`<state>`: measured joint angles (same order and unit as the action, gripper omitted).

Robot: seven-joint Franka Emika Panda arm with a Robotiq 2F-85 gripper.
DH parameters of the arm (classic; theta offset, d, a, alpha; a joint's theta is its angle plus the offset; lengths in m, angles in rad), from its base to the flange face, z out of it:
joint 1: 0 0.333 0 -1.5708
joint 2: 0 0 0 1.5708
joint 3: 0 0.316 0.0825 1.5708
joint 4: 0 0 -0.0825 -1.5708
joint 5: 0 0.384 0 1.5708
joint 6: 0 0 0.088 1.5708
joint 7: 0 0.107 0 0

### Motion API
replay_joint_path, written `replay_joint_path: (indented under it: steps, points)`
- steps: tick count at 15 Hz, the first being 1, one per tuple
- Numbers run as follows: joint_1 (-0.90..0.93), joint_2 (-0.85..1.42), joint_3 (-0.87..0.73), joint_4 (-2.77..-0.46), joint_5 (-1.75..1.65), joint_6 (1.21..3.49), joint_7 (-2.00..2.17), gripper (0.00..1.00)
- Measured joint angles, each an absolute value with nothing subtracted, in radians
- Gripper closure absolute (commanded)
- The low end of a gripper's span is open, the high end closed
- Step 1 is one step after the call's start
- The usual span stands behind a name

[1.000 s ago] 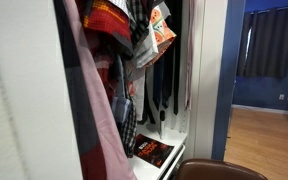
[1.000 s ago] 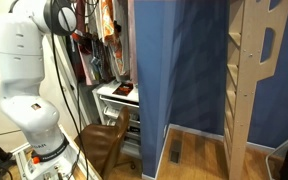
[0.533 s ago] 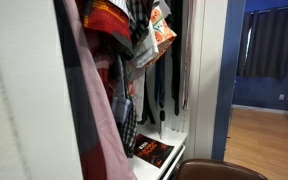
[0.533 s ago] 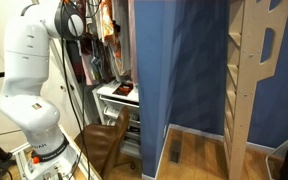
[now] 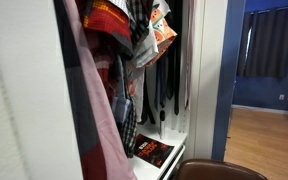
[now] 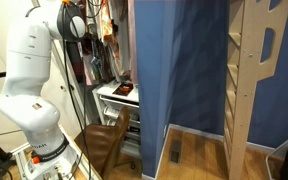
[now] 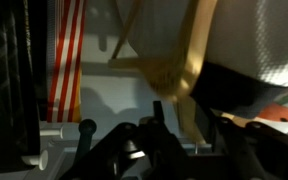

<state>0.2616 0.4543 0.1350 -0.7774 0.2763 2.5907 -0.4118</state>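
Note:
My fingers straddle the wooden part of the hanger (image 7: 189,112), so next I open, rise toward the rod and grip the hanger's metal hook.
In the wrist view a pale wooden hanger (image 7: 189,60) slants down from the top right and runs between the dark fingers of my gripper (image 7: 189,125) at the bottom edge. The left fingertip (image 7: 157,105) stands just beside the hanger; whether the jaws press on it is too dark to tell. A red-and-white striped garment (image 7: 64,60) hangs to the left. In an exterior view the white arm (image 6: 34,60) reaches up into the hanging clothes (image 6: 102,30), which hide the gripper.
The closet holds several garments, orange and plaid ones (image 5: 134,25) on top and dark ones behind. A dark book (image 5: 152,151) lies on the white shelf (image 6: 112,97). A brown chair (image 6: 104,140) stands below, beside a blue panel (image 6: 179,70) and a wooden frame (image 6: 254,70).
The arm has swung slightly further up and toward the closet rail. The clothes have hardly shifted.

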Motion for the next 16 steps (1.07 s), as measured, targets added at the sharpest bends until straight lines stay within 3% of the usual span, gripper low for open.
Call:
replay_joint_path:
  steps: [2,3,5,11,13,16]
  points:
    - [0.262,0.455,0.128,-0.768,0.263,2.576,-0.402,0.16]
    - [0.262,0.455,0.128,-0.766,0.262,2.573,-0.4,0.58]
    - [0.264,0.46,0.13,-0.755,0.263,2.573,-0.398,0.55]
    - [0.265,0.467,0.142,-0.716,0.264,2.573,-0.398,0.96]
    - [0.265,0.467,0.15,-0.699,0.265,2.581,-0.398,1.0]
    - [0.265,0.473,0.173,-0.668,0.268,2.623,-0.407,0.98]
